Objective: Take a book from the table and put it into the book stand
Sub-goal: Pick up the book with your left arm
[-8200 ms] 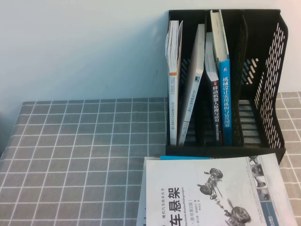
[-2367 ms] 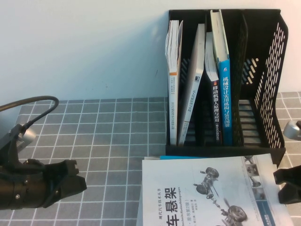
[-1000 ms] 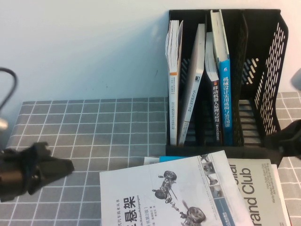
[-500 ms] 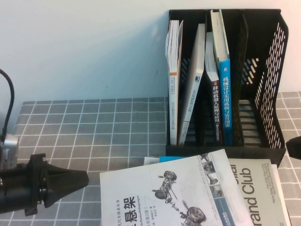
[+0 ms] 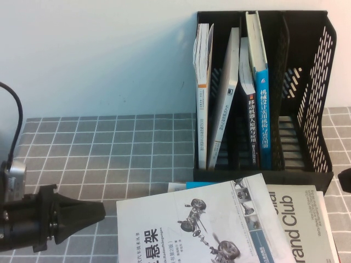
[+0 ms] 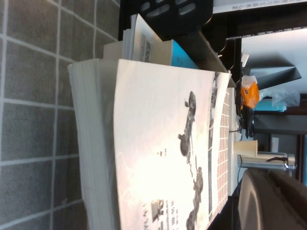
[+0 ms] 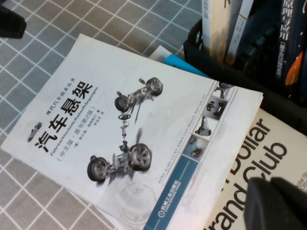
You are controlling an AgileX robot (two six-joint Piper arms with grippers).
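I expect the white-grey book (image 5: 200, 227) to uncover a blue book and a white book when I lift it, since their edges (image 5: 201, 184) peek out behind it.
The book (image 5: 203, 224), white-grey with a drawing of axle parts and black Chinese characters, lies flat on the table (image 5: 109, 148) in front of the book stand (image 5: 315, 82). It also shows in the left wrist view (image 6: 158, 143) and the right wrist view (image 7: 120, 120). My left gripper (image 5: 100, 210) is shut and empty, low over the cloth, its tip just left of the book's left edge. My right gripper (image 5: 345, 179) is at the right edge of the high view. In its own view it (image 7: 280, 203) is shut above the Dollar Club book (image 7: 259, 158).
The Dollar Club book (image 5: 301, 219) lies under the book's right side, with a blue book edge (image 5: 203, 184) behind. The stand holds several upright books (image 5: 258, 98) in its left compartments. Its right compartments (image 5: 299, 126) hold nothing. A light wall stands behind.
The book slid left off the Dollar Club book more than a second ago and has lain still since. My left gripper moved right toward its edge. My right gripper drew back to the right.
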